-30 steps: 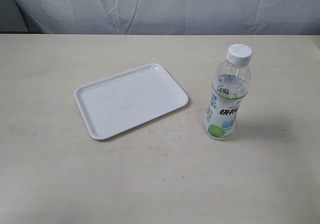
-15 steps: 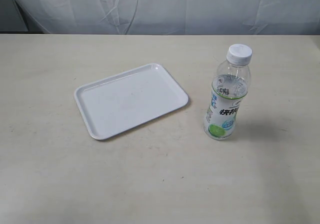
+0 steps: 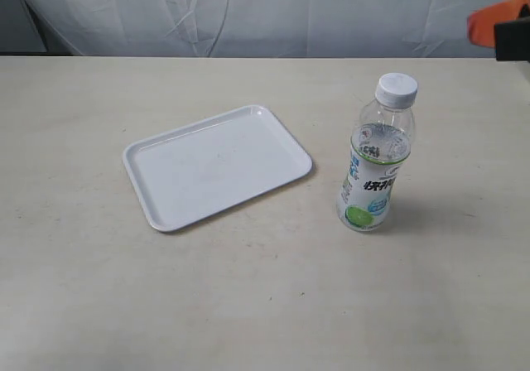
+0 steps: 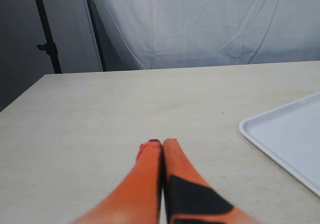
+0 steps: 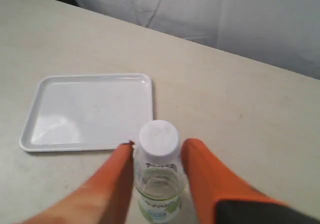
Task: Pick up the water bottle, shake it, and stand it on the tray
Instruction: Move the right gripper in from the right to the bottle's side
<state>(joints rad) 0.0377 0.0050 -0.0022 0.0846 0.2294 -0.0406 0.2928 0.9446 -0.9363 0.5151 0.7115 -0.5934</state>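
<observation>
The water bottle point(image 5: 159, 171) is standing upright, lined up with the right gripper's open fingers, so the robot should go on moving toward it until the fingers are on both sides of its label point(image 3: 373, 172), and then close them.
The water bottle point(image 3: 377, 164) stands upright on the table, right of the tray point(image 3: 217, 166), with its white cap point(image 3: 397, 89) on. The tray lies flat with nothing on it. My right gripper point(image 3: 497, 25) shows only as an orange tip at the exterior view's upper right edge, well apart from the bottle. In the right wrist view its fingers point(image 5: 110, 189) are only partly open, and the bottle point(image 5: 159, 184) shows in the gap, touching neither finger. My left gripper point(image 4: 161, 143) is shut and holds nothing, over bare table beside the tray's corner point(image 4: 290, 139).
The table point(image 3: 265, 305) is a pale beige surface. A white cloth backdrop point(image 3: 265, 11) hangs along its far edge. A dark stand point(image 4: 45, 39) rises beyond the table in the left wrist view.
My right gripper has come into the exterior view at the upper right edge. The bottle and the tray have not moved.
</observation>
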